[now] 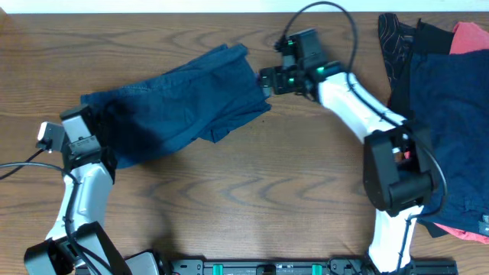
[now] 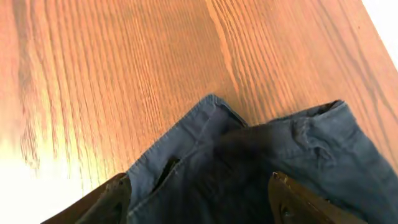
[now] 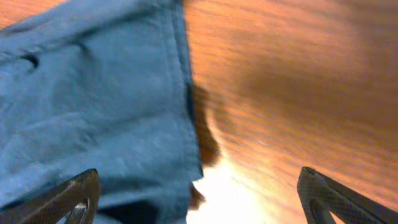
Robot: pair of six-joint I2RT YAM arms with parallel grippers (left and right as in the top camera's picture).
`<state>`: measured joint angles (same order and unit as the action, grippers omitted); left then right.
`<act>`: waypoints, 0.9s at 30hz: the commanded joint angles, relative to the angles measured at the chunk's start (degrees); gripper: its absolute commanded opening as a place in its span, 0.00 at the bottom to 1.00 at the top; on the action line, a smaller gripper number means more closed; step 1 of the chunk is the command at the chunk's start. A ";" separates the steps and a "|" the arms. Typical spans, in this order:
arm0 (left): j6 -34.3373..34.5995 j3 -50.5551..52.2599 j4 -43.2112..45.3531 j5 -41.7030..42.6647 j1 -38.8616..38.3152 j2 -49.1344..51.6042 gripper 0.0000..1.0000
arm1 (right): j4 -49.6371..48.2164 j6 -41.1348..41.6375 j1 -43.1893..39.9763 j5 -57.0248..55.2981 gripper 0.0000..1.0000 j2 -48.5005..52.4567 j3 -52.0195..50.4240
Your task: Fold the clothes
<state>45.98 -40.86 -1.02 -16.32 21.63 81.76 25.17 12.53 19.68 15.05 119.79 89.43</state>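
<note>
I should grab the shorts (image 1: 164, 107) by their free hem (image 1: 260, 108) with my right gripper and pull them toward the middle, because they lie crumpled far over on my left gripper's side.
Dark navy-blue shorts (image 1: 179, 103) lie crumpled and slanting across the left-middle of the table. My left gripper (image 1: 98, 126) is at their left end. In the left wrist view its fingers (image 2: 199, 205) are wide open with the shorts' cloth (image 2: 261, 162) between them. My right gripper (image 1: 266, 80) is at the shorts' right edge. In the right wrist view its fingers (image 3: 199, 199) are wide open over the hem (image 3: 93, 99), half over cloth and half over bare table. Neither gripper is shut on the cloth.
A pile of other clothes lies at the right edge: a navy garment (image 1: 451, 114), a coral-red one (image 1: 470, 34) and a black one with thin pale lines (image 1: 397, 38). The right arm's base (image 1: 397, 176) stands against that pile. The wooden table (image 1: 252, 191) shows in front.
</note>
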 commanded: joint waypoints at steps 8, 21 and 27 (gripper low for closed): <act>-7.52 -0.37 1.25 7.76 0.22 -0.17 0.80 | 0.87 2.91 2.67 10.91 0.99 3.69 -0.63; -14.51 -0.35 11.96 7.76 0.22 6.38 0.84 | 0.15 8.09 9.18 6.08 0.99 7.85 -0.63; -14.49 -0.37 16.76 7.85 0.22 9.60 0.88 | 1.31 10.75 9.97 5.20 0.73 9.88 -0.63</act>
<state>32.56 -40.86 14.52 -8.54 21.87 90.87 24.86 20.40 29.19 21.80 126.69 89.34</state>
